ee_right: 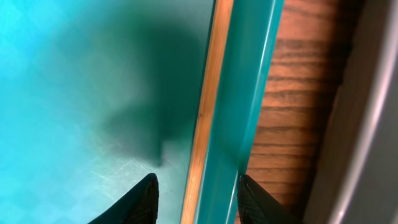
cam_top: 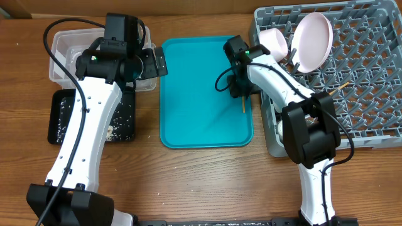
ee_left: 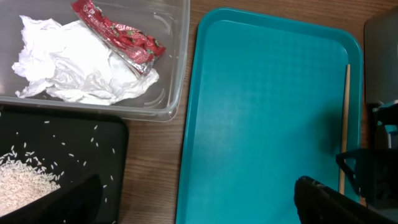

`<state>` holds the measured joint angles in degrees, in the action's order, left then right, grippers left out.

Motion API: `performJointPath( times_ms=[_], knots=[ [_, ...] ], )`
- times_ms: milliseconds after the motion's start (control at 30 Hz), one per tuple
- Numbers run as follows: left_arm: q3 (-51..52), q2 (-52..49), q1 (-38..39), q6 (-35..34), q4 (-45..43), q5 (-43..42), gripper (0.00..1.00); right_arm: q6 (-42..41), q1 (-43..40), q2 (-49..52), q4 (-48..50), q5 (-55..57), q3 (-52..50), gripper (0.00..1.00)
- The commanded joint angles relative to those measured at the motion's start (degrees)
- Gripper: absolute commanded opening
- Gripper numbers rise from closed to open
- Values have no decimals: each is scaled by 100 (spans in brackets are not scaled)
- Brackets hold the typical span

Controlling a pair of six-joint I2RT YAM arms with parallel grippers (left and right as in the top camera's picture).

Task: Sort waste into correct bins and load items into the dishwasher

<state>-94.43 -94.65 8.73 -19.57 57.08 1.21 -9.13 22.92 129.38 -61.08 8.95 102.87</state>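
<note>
My right gripper's fingers straddle both the chopstick and the teal tray's rim (ee_right: 239, 149), so next I back off toward the tray's middle and take the chopstick alone (ee_right: 202, 134).
A wooden chopstick (cam_top: 244, 104) lies along the teal tray's (cam_top: 188, 94) right rim; it also shows in the left wrist view (ee_left: 344, 124) and right wrist view (ee_right: 205, 118). My right gripper (cam_top: 241, 88) is open low over it, one finger on each side of the chopstick and rim (ee_right: 196, 186). My left gripper (cam_top: 157, 61) is open and empty, between the clear tub (cam_top: 63, 50) and the tray. The tub holds the white tissue (ee_left: 74, 62) and red wrapper (ee_left: 121, 37). The black tray (cam_top: 59, 119) holds rice (ee_left: 22, 180). The grey rack (cam_top: 370, 81) holds the pink plate (cam_top: 312, 41) and a pale bowl (cam_top: 274, 41).
A second chopstick end (cam_top: 342, 85) sticks up in the rack. A white cup (cam_top: 279, 129) shows partly at the rack's front left, behind my right arm. Wooden table (cam_top: 207, 182) runs along the front.
</note>
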Motion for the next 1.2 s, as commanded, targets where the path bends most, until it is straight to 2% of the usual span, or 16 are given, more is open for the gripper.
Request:
performJointPath(
  times_ms=[0, 367, 633, 867, 1167],
  knots=[
    [-22, -39, -9, -15, -11, 70, 100, 17, 28, -136, 87, -125, -149, 43],
    [-22, -39, -9, -15, -11, 70, 99, -9, 26, -162, 153, -85, -146, 40],
    [-22, -39, -9, -15, -11, 70, 100, -2, 46, -295, -369, 382, 688, 49],
    [-22, -39, -9, -15, -11, 70, 100, 22, 96, -136, -315, -173, 382, 57],
    [-22, -39, -9, -15, -11, 70, 100, 20, 142, -109, -57, -262, -96, 59]
  ],
)
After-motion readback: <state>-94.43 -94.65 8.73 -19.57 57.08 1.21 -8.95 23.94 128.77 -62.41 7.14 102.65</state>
